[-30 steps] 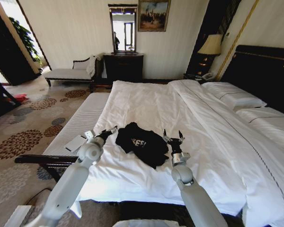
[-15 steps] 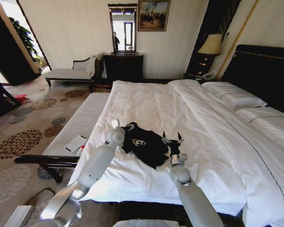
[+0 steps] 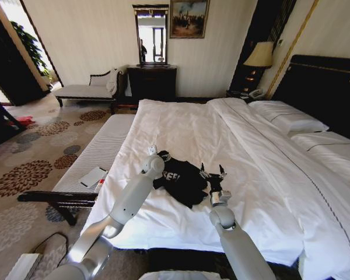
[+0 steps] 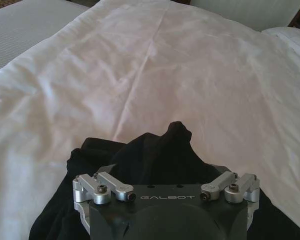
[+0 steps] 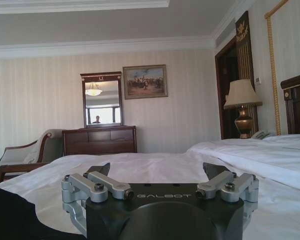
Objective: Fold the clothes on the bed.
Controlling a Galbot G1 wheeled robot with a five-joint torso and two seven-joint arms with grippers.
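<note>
The black T-shirt (image 3: 189,188) will fall open with its lettering toward me when I lift and spread it, because white lettering (image 3: 171,175) faces up among loose, bunched folds.
The clothes, a black T-shirt (image 3: 184,179) with white lettering, lie crumpled on the white duvet of the bed (image 3: 221,131) near its foot. My left gripper (image 3: 161,156) hangs over the shirt's far left edge. In the left wrist view its jaws are spread open (image 4: 162,167) just above the black cloth (image 4: 160,147), with the fingertips lost against it. My right gripper (image 3: 212,170) stands open at the shirt's right edge, fingers pointing toward the far wall and holding nothing. From the right wrist, the right gripper (image 5: 157,170) has a corner of the shirt (image 5: 10,215) beside it.
A pale striped bench (image 3: 102,146) runs along the bed's left side, with a flat white item (image 3: 93,176) on it. Pillows (image 3: 289,119) and the dark headboard (image 3: 326,87) are at the right. A dresser (image 3: 151,81) and lamp (image 3: 259,55) stand by the far wall.
My left arm has swung right, from beside the shirt's left edge to over its far left part. The right gripper has hardly moved.
</note>
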